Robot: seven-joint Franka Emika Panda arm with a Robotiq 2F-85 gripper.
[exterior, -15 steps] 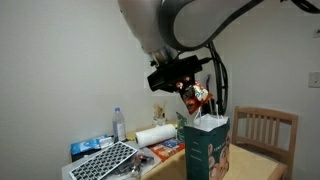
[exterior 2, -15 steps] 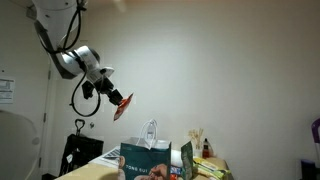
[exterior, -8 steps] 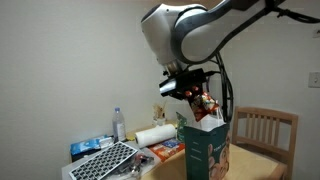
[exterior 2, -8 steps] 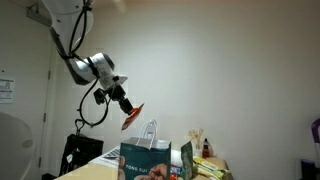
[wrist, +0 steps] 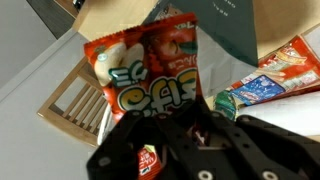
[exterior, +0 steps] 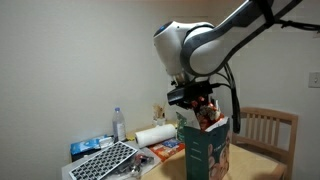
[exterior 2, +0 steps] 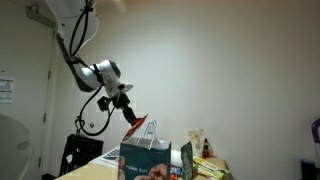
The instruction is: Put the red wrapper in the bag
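The red wrapper is hanging at a slant against the bag's white handles [exterior 2: 151, 128]. My gripper should first raise it clear above them and then lower it toward the bag's opening [exterior 2: 147, 142].
My gripper [exterior: 203, 102] is shut on the red wrapper [exterior: 207, 113], a shiny crinkly red packet. It hangs right at the open mouth of the teal-green bag [exterior: 207, 150], between the white loop handles. In an exterior view the wrapper [exterior 2: 134, 126] touches the handles of the bag [exterior 2: 150, 163]. In the wrist view the wrapper [wrist: 145, 65] fills the middle, below my gripper [wrist: 165, 112], with the bag's dark green wall [wrist: 230, 30] and white inside behind it.
A wooden chair [exterior: 264, 131] stands beside the bag. A water bottle [exterior: 119, 124], a paper towel roll [exterior: 155, 135], a keyboard [exterior: 103, 160] and flat packets [exterior: 165, 150] lie on the table. Colourful packets [wrist: 275, 75] show in the wrist view.
My arm has lowered and moved over the bag. The red wrapper has come down from well above the bag to its mouth, still held.
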